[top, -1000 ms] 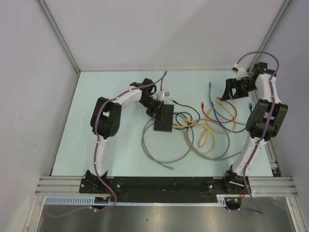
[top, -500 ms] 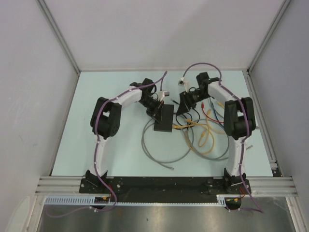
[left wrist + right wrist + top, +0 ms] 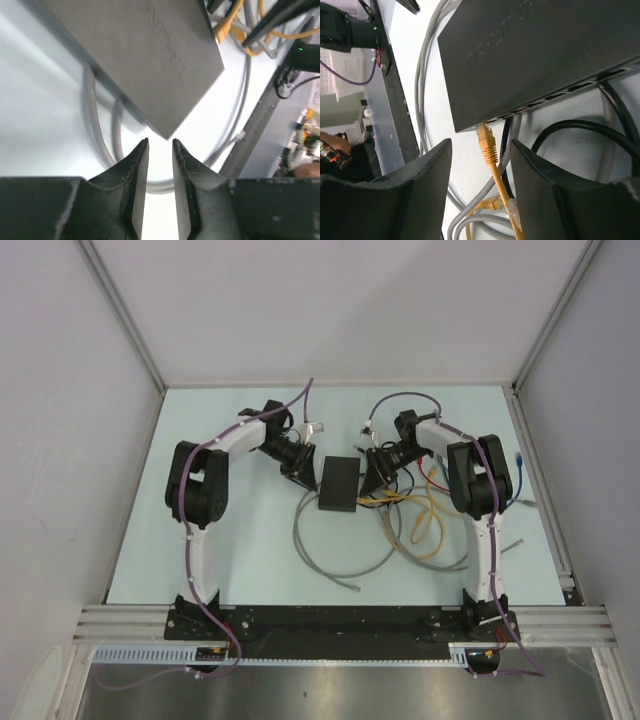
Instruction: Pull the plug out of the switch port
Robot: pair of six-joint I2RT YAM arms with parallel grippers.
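Observation:
The switch's corner (image 3: 167, 134) is free beside my left gripper. My left gripper should hold the switch's top (image 3: 170, 95) down before my right gripper pulls the plug.
The switch (image 3: 338, 485) is a flat matte-black box lying mid-table, its socket edge facing right. A yellow plug (image 3: 487, 145) sits in the end port of the switch (image 3: 535, 55), its yellow cable trailing toward the camera. My right gripper (image 3: 480, 145) is open, one finger on each side of the plug and clear of it. In the top view the right gripper (image 3: 375, 475) sits at the switch's right edge. My left gripper (image 3: 300, 466) is just left of the switch. In the left wrist view the left gripper (image 3: 160, 141) is open by a narrow gap, empty, near a corner of the switch (image 3: 150, 55).
A grey cable (image 3: 320, 552) loops in front of the switch, and another grey cable (image 3: 512, 145) runs under the plug. Yellow cable loops (image 3: 428, 525), red and blue cables (image 3: 450, 480) and a black cable (image 3: 580, 127) tangle to the right. A loose blue plug (image 3: 518, 455) lies far right.
My right arm swung in from the far right to the switch's socket edge, its jaws narrowing around the plug. My left gripper drew back left off the switch and opened slightly.

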